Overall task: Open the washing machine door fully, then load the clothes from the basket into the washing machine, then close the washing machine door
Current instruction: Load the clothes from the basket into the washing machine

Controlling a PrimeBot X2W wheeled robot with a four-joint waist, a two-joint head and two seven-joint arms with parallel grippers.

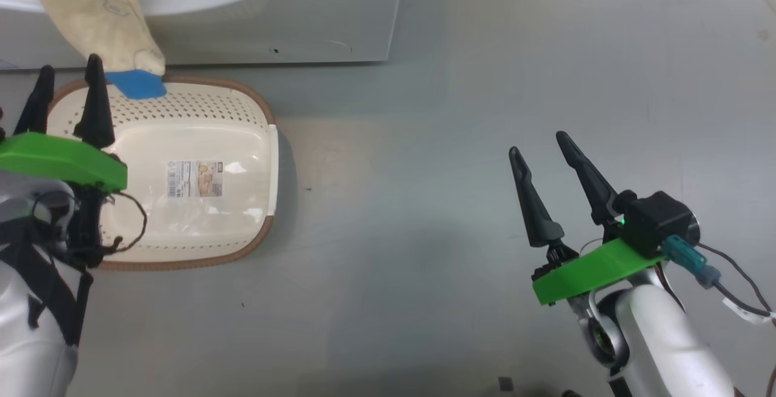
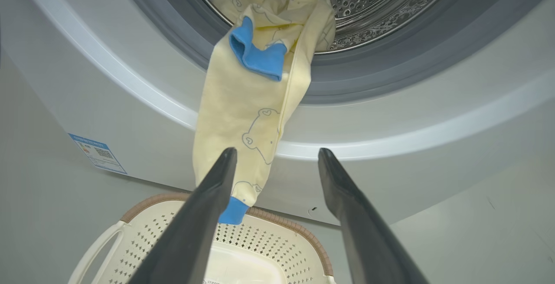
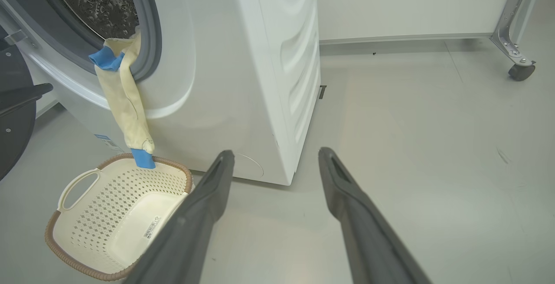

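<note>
I expect the cream leg to fold and trail the cuff into the drum when I push it, since the blue cuff hangs loose below the gasket.
The washing machine stands with its door swung open at the left. The clothes lie partly in the steel drum. One cream leg drapes over the grey gasket and down the white front. Its blue cuff hangs at the far rim of the basket. The basket's label shows on its bare bottom. My left gripper is open over the basket's left side, just short of the hanging leg and holding nothing. My right gripper is open over bare floor to the right.
A small blue sticker sits low on the machine's front. A metal frame on a caster stands by the far wall at the right. Grey floor stretches between the basket and my right arm.
</note>
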